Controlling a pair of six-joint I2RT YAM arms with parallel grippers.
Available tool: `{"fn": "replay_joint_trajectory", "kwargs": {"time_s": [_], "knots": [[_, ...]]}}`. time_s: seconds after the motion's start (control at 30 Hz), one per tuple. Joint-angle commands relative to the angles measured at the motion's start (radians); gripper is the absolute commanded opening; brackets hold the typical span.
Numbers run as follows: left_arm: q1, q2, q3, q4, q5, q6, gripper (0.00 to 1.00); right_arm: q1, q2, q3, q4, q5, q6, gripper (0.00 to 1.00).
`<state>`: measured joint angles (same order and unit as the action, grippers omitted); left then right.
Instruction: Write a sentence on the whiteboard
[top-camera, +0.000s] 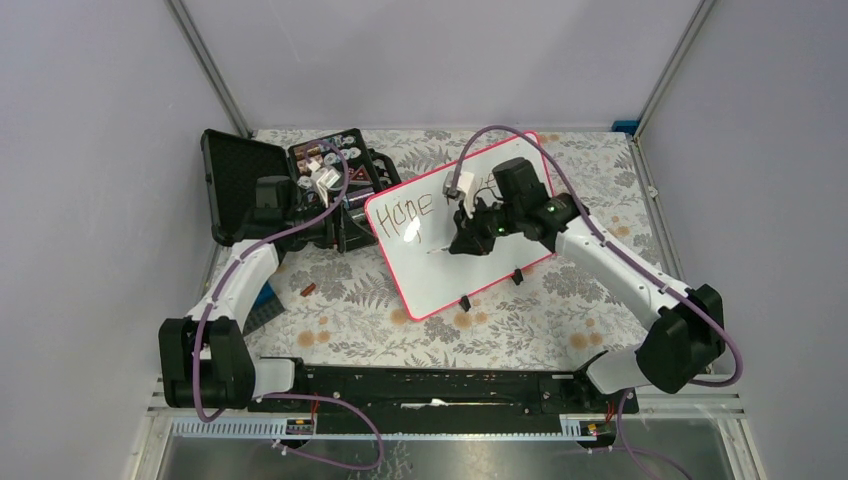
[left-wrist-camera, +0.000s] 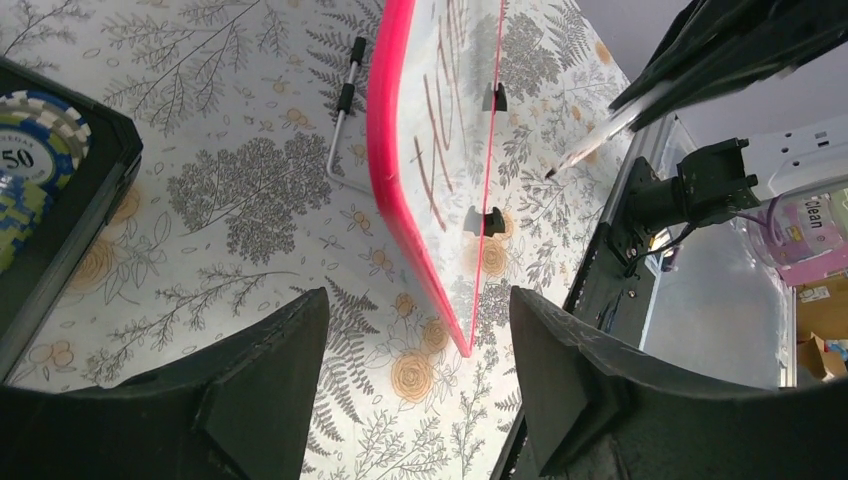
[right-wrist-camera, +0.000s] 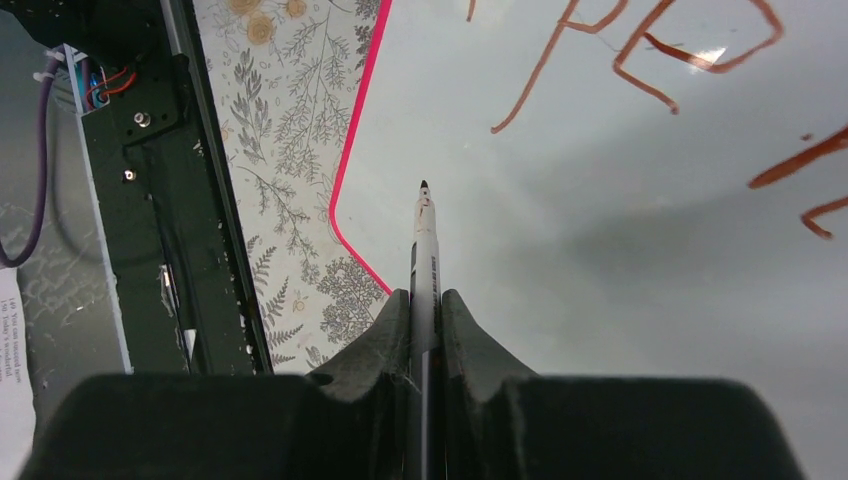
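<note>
My left gripper is open and short of the whiteboard's pink rim (left-wrist-camera: 445, 314). It should grip the whiteboard's rim (left-wrist-camera: 429, 284) firmly to keep it steady before my right gripper writes in the space below "Hope".
The whiteboard (top-camera: 440, 270) lies tilted on the floral table, pink-rimmed, with two black clips (top-camera: 465, 301) on its near edge. The sentence (top-camera: 410, 208) shows "Hope" in brownish strokes; my right arm hides what follows. My right gripper (top-camera: 463, 238) hovers over the board's middle, shut on a white marker (right-wrist-camera: 424, 240) whose tip points at bare board below the writing (right-wrist-camera: 640, 60). My left gripper (left-wrist-camera: 418, 300) stands open and empty by the board's left corner. The pink rim (left-wrist-camera: 400, 200) runs toward the gap between its fingers without touching them.
An open black case (top-camera: 240, 175) with poker chips (top-camera: 325, 165) stands behind my left arm, close to the board's left corner. A small brown object (top-camera: 308, 290) lies on the cloth. A bent wire stand props the board from beneath. The black base rail (top-camera: 430, 385) borders the near edge.
</note>
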<state>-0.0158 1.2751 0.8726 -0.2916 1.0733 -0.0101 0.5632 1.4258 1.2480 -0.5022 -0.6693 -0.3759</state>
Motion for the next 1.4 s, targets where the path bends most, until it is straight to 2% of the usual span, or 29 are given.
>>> {"fn": "replay_joint_trajectory", "kwargs": {"time_s": [0.0,0.4,0.97,1.2,1.37], "knots": [[-0.020,-0.025,-0.011,0.109,0.031,-0.031,0.69,0.073,-0.034,-0.036,0.129,0.100,0.048,0.00],[-0.075,0.035,0.005,0.160,0.002,-0.059,0.59,0.139,-0.042,-0.115,0.205,0.222,0.056,0.00],[-0.092,0.065,0.022,0.160,-0.022,-0.068,0.15,0.144,-0.035,-0.094,0.222,0.251,0.066,0.00],[-0.092,0.069,0.024,0.152,-0.026,-0.065,0.01,0.143,-0.032,-0.100,0.217,0.280,0.052,0.00],[-0.093,0.070,0.024,0.151,-0.026,-0.065,0.00,0.143,-0.016,-0.090,0.217,0.303,0.045,0.00]]}}
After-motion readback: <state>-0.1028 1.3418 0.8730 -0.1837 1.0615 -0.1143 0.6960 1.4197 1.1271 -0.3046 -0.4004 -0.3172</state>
